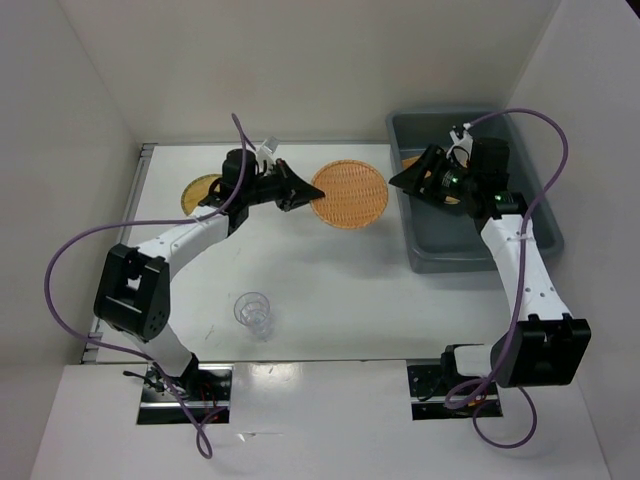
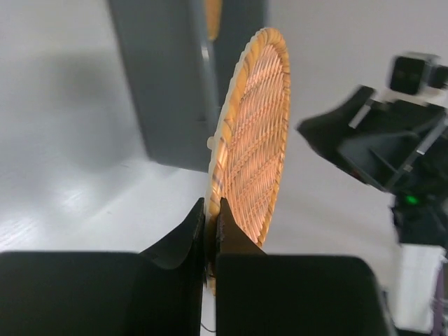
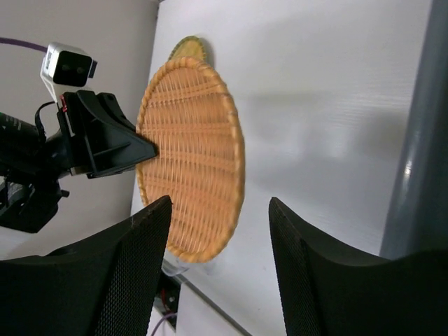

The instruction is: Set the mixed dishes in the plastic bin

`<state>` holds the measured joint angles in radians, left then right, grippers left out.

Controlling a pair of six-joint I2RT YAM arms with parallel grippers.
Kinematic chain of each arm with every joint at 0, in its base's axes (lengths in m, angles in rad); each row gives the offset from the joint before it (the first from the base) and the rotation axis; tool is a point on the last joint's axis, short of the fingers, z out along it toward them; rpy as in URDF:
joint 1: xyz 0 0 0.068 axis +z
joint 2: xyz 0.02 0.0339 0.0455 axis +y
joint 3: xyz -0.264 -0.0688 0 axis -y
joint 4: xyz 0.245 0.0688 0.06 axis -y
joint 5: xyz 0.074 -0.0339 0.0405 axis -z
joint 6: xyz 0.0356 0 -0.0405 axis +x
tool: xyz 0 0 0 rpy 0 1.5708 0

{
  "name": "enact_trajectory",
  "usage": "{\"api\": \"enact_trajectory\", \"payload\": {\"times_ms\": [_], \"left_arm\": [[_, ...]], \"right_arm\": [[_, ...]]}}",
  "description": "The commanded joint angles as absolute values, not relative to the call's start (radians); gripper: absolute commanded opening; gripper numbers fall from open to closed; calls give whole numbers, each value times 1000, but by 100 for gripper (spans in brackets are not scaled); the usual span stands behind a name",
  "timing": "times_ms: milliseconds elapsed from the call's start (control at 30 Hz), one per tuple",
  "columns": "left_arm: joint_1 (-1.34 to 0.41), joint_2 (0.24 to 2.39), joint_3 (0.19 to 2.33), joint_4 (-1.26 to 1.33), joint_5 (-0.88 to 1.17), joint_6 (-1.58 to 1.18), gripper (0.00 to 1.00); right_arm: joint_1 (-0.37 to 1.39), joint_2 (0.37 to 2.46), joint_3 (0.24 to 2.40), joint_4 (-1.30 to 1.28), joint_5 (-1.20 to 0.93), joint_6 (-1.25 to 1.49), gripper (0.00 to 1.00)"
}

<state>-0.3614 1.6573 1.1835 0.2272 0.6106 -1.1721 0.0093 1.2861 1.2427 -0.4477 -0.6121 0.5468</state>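
Observation:
The woven plate (image 1: 348, 194) is in my left gripper, short of the plastic bin. Next, my right gripper grabs the plate's free rim (image 1: 384, 192) and lowers the plate into the bin.
My left gripper (image 1: 303, 186) is shut on the near rim of a round tan-orange woven plate (image 1: 348, 194), which hangs a little above the table between the arms. In the left wrist view both fingers pinch the plate (image 2: 255, 140) at its edge (image 2: 212, 210). The blue-grey plastic bin (image 1: 480, 245) stands at the right. A bit of an orange plate (image 1: 410, 162) shows inside it. My right gripper (image 1: 403, 179) hovers open at the bin's left rim, facing the held plate (image 3: 192, 154), with nothing between its fingers (image 3: 220, 238). A clear ribbed cup (image 1: 253, 312) stands near the front.
Another woven plate (image 1: 200, 192) lies on the table behind my left arm, also seen as a small plate (image 3: 187, 47) in the right wrist view. White walls enclose the table on three sides. The bin wall (image 2: 175, 84) is just beyond the held plate.

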Motion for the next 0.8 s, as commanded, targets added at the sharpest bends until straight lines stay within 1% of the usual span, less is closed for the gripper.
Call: {"api": "enact_trajectory", "payload": {"times_ms": [0,100,267,333,367,467,500,600,633,667,700,733,767], "left_arm": [[-356,1606,1192,382,741,-1289,0],[-356,1595,1192,414,753,-1333,0],[-356,1605,1201,468,753,-1384,0],[-380,1624,1210,477,753,-1393,0],[-380,1624,1221,491,762,-1393,0],[-403,1646,1245,491,753,-1402,0],[-403,1669,1246,491,753,-1402,0],[-426,1693,1265,514,744,-1411,0],[-426,1709,1266,514,732,-1411,0],[-426,1718,1266,514,732,-1411,10],[-426,1718,1266,503,720,-1411,37],[-426,1718,1266,489,694,-1411,69],[-426,1718,1266,476,677,-1381,94]], "right_arm": [[20,1298,1241,-324,-709,566,63],[20,1308,1241,-324,-709,566,63],[20,1328,1223,-276,-770,613,57],[29,1341,1212,-255,-782,627,53],[38,1341,1212,-255,-782,627,46],[38,1353,1212,-255,-808,627,34],[38,1353,1200,-239,-819,640,26],[38,1353,1180,-201,-847,679,19],[38,1353,1180,-190,-847,690,6],[38,1362,1180,-190,-832,690,0],[38,1362,1189,-190,-816,690,0],[38,1362,1199,-201,-796,690,0],[38,1362,1210,-201,-773,690,0]]}}
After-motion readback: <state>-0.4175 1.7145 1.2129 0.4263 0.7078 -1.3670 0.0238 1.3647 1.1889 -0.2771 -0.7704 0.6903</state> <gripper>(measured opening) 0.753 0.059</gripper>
